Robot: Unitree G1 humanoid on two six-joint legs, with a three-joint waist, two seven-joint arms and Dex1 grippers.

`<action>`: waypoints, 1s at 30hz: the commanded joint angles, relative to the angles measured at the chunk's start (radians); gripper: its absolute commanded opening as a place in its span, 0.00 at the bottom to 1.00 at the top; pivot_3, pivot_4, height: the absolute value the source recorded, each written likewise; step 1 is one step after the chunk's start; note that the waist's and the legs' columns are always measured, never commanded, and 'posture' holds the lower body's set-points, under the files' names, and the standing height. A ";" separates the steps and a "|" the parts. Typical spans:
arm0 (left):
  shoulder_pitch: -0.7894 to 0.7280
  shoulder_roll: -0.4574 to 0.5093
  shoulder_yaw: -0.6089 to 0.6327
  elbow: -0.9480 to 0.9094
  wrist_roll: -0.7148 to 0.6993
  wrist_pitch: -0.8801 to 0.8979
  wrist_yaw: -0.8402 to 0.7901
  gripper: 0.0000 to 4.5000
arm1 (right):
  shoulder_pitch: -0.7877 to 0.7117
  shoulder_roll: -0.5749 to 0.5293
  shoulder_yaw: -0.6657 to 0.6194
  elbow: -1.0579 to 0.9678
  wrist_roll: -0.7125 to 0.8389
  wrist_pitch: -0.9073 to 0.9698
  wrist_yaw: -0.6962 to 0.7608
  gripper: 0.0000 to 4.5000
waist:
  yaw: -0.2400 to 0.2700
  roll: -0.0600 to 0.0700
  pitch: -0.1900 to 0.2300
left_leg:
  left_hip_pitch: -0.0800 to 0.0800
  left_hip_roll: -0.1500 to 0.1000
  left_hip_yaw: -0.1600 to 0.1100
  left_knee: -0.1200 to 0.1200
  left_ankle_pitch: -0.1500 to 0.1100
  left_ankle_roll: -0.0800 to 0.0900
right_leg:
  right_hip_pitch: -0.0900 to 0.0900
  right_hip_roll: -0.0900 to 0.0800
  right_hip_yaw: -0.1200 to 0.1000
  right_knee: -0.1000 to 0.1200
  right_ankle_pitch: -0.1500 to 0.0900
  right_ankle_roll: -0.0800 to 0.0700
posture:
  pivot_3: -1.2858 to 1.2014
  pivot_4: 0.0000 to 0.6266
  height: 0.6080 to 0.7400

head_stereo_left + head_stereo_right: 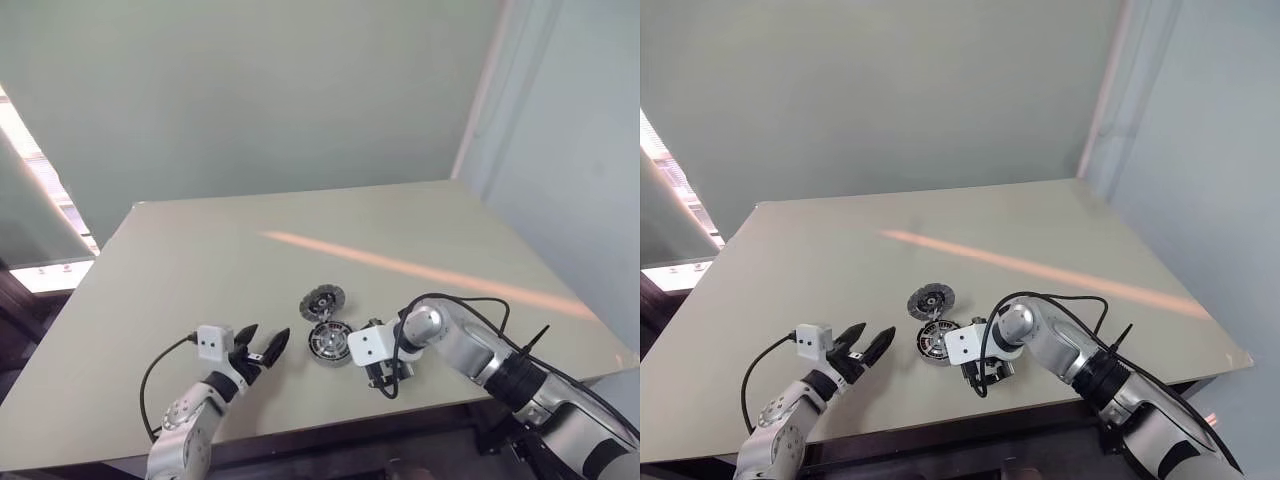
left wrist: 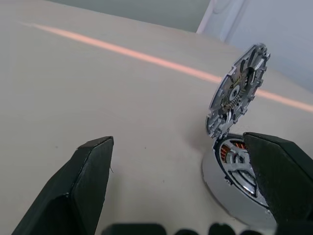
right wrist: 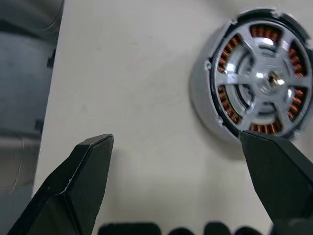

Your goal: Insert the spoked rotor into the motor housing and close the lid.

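My right gripper is to grasp the motor housing's rim [image 3: 221,121] and turn it because the lid [image 1: 322,301] stands at the motor housing's far side and needs to come closer.
The motor housing [image 1: 328,343] lies flat on the pale table, its copper windings showing inside the silver rim [image 3: 201,93]. The spoked rotor [image 3: 254,76] sits inside it, silver spokes over the windings. The lid [image 1: 322,299], a toothed grey disc, stands tilted just behind, its lower edge resting at the housing's rim [image 2: 215,171]. My left gripper [image 1: 266,335] is open and empty, left of the housing and pointing at it. My right gripper [image 1: 390,380] is open and empty too, angled downward just right of the housing near the table's front edge.
The table's front edge [image 1: 330,415] runs close below both grippers. A black cable [image 1: 470,305] loops over the right wrist. An orange stripe of light [image 1: 400,265] crosses the tabletop behind the parts.
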 commanded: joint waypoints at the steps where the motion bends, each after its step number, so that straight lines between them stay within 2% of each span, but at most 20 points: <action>1: -0.001 -0.002 0.001 -0.018 0.000 -0.017 -0.004 1.00 | -0.038 0.028 0.002 0.033 -0.035 -0.045 -0.005 0.99 | 0.004 0.000 0.000 | 0.000 0.000 0.000 0.000 0.000 0.000 | 0.000 0.000 0.000 0.000 0.000 0.000 | 0.52 0.00 1.00; 14: 0.018 -0.008 -0.002 -0.033 -0.001 -0.015 -0.001 1.00 | -0.060 0.088 0.001 0.193 -0.140 -0.178 -0.074 0.99 | 0.006 0.000 0.000 | 0.001 0.000 0.000 0.000 0.000 0.000 | 0.000 0.000 0.000 0.000 0.000 0.000 | 0.52 0.00 1.00; 30: 0.014 -0.007 -0.010 -0.034 -0.001 -0.009 -0.003 1.00 | -0.075 0.102 -0.045 0.213 -0.143 -0.191 -0.097 0.99 | 0.007 0.000 0.000 | 0.001 0.000 0.000 -0.001 0.000 0.000 | 0.000 0.000 0.000 0.000 0.000 0.000 | 0.52 0.00 1.00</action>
